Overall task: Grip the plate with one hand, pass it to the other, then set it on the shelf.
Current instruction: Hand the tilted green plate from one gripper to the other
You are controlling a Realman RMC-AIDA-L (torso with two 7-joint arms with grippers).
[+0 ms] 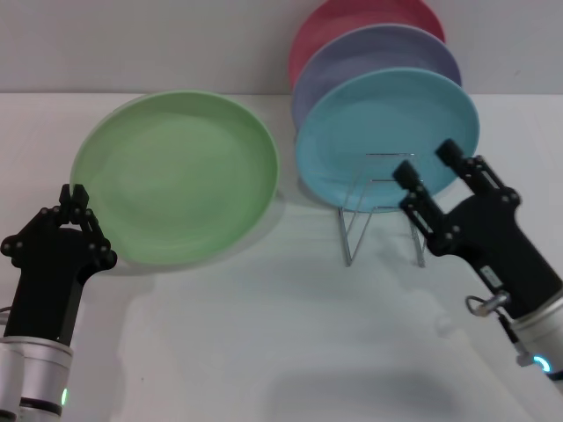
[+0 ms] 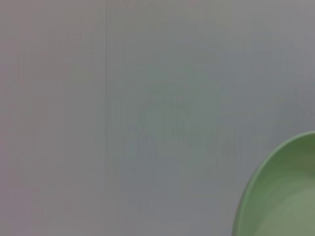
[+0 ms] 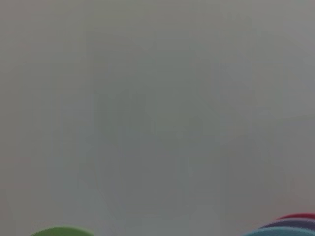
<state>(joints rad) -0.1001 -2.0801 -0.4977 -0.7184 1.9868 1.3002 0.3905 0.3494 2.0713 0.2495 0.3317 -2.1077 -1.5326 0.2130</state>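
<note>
My left gripper is holding the light green plate, and the plate's shelf-side rim [image 1: 277, 163] is free. My right gripper should keep going toward that rim [image 1: 277, 172] and close there.
The light green plate [image 1: 180, 176] is held up above the left of the white table, its far rim in line with the table's back edge. My left gripper [image 1: 76, 193] has its fingers pressed together on the plate's near left rim. A piece of the plate's rim also shows in the left wrist view [image 2: 280, 196]. The silver wire shelf [image 1: 374, 211] stands right of the plate. My right gripper [image 1: 427, 162] is open and empty, just in front of the shelf's right side.
Three plates stand on the shelf: a turquoise one [image 1: 369, 123] in front, a lavender one [image 1: 378, 48] and a pink one [image 1: 352, 18] behind. A grey wall rises behind the table [image 1: 264, 352].
</note>
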